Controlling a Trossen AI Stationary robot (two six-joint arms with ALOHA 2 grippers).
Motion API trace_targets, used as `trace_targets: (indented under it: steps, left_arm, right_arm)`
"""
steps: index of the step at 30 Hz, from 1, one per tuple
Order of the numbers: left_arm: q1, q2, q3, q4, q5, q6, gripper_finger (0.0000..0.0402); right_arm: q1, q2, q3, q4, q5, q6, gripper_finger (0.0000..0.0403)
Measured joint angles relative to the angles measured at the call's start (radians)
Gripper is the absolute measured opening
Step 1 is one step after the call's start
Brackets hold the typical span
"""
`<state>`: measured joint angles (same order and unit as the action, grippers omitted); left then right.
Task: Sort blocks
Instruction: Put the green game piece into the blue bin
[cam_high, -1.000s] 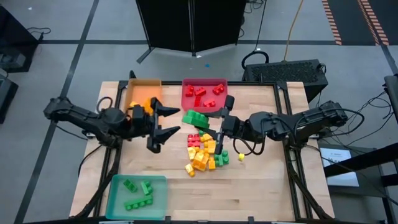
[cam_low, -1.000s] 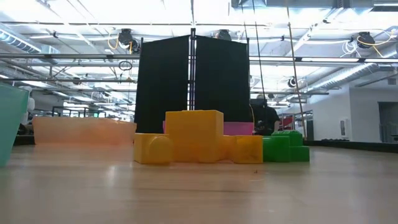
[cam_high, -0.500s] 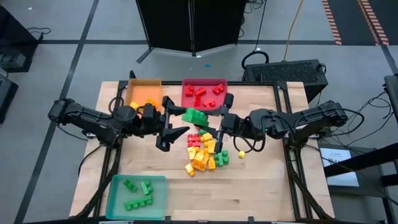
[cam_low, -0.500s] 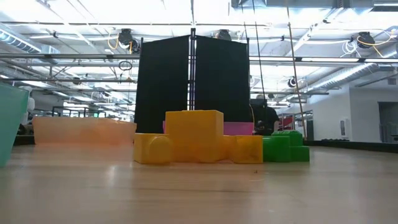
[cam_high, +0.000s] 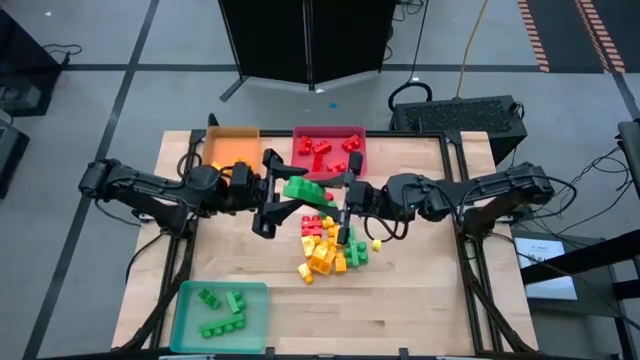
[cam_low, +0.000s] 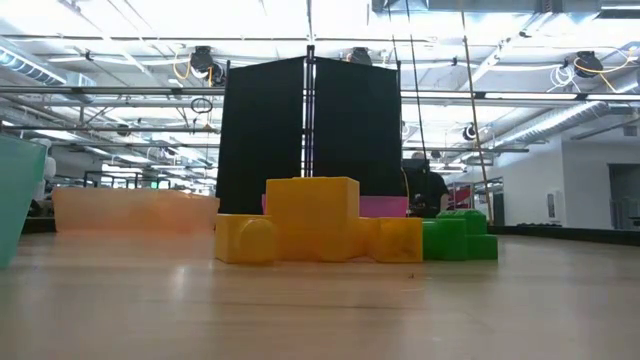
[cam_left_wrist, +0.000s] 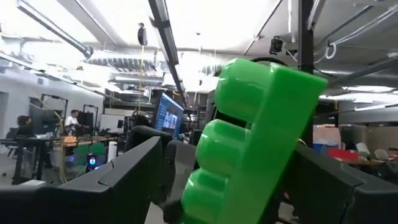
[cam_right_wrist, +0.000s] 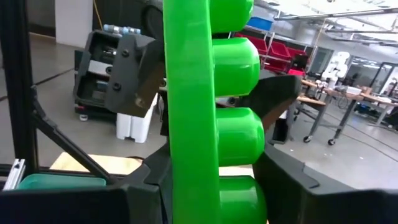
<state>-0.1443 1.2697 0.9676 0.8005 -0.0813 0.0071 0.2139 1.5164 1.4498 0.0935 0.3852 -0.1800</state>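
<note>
My right gripper is holding the long green block far from the teal tray (cam_high: 220, 318), so my left gripper needs to grab the block's loose end (cam_high: 292, 187) and bring the block there.
A long green block (cam_high: 305, 190) hangs in the air above the far edge of the loose pile of red, yellow and green blocks (cam_high: 328, 245). My right gripper (cam_high: 338, 197) is shut on its right end. My left gripper (cam_high: 290, 192) is open, with one finger on either side of the block's left end (cam_left_wrist: 249, 143). I cannot tell whether those fingers touch it. The low view shows only yellow blocks (cam_low: 310, 220) and a green block (cam_low: 460, 240) resting on the table, and no gripper. My right gripper pinches the green block's right end (cam_right_wrist: 193, 199) between its two fingers, the studded face turned toward one finger (cam_right_wrist: 283, 186). The fingers come level from the table's right and lie along the block. The block sticks out past them toward the left arm, clear of the table.
An orange tray (cam_high: 232, 148) and a red tray (cam_high: 350, 160) holding red blocks stand along the far edge. A teal tray (cam_high: 190, 325) with green blocks sits at the near left. A small yellow block (cam_high: 376, 243) lies right of the pile.
My left gripper has gone toward the table's right, and its open fingers have come around the green block's left end. My right gripper has gone a little toward the table's left with the block, which stays lifted clear.
</note>
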Motion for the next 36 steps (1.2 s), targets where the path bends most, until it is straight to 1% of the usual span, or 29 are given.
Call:
trace_targets:
  steps: [3, 5, 10, 14, 21, 23, 29, 30, 34, 36]
  left_arm:
    - [0.009, 0.0, 0.0, -0.006, 0.047, 0.0, 0.0311]
    - [0.014, 0.0, 0.0, -0.01, 0.055, 0.0, 0.0308]
    - [0.022, 0.0, 0.0, -0.04, 0.093, 0.0, 0.0284]
    - [0.031, 0.0, 0.0, -0.057, 0.093, 0.001, 0.0255]
    - [0.052, 0.0, 0.0, -0.058, 0.106, 0.003, 0.0184]
    - [0.053, 0.0, 0.0, -0.058, 0.11, 0.007, 0.0171]
    - [0.054, -0.002, 0.0, -0.06, 0.106, 0.005, 0.0167]
    - [0.053, -0.006, 0.0, -0.066, 0.105, 0.005, 0.0168]
    - [0.054, -0.036, 0.0, -0.067, 0.088, -0.002, 0.0168]
    - [0.054, -0.06, 0.002, -0.098, 0.076, 0.008, 0.0168]
  right_arm:
    - [-0.004, 0.003, 0.0, -0.005, -0.001, 0.002, 0.0155]
    - [-0.009, 0.003, 0.0, -0.009, -0.006, 0.003, 0.0155]
    - [-0.024, 0.004, 0.0, -0.014, -0.047, 0.021, 0.0155]
    - [-0.031, 0.004, 0.0, -0.02, -0.051, 0.03, 0.0155]
    - [-0.032, 0.003, 0.0, -0.022, -0.056, 0.046, 0.0155]
    - [-0.032, 0.003, 0.0, -0.025, -0.057, 0.052, 0.0155]
    - [-0.037, 0.002, 0.0, -0.043, -0.057, 0.066, 0.0157]
    - [-0.037, 0.001, 0.0, -0.049, -0.057, 0.068, 0.0173]
    - [-0.038, 0.0, 0.0, -0.096, -0.036, 0.109, 0.0292]
    - [-0.039, -0.004, 0.0, -0.127, -0.012, 0.139, 0.0338]
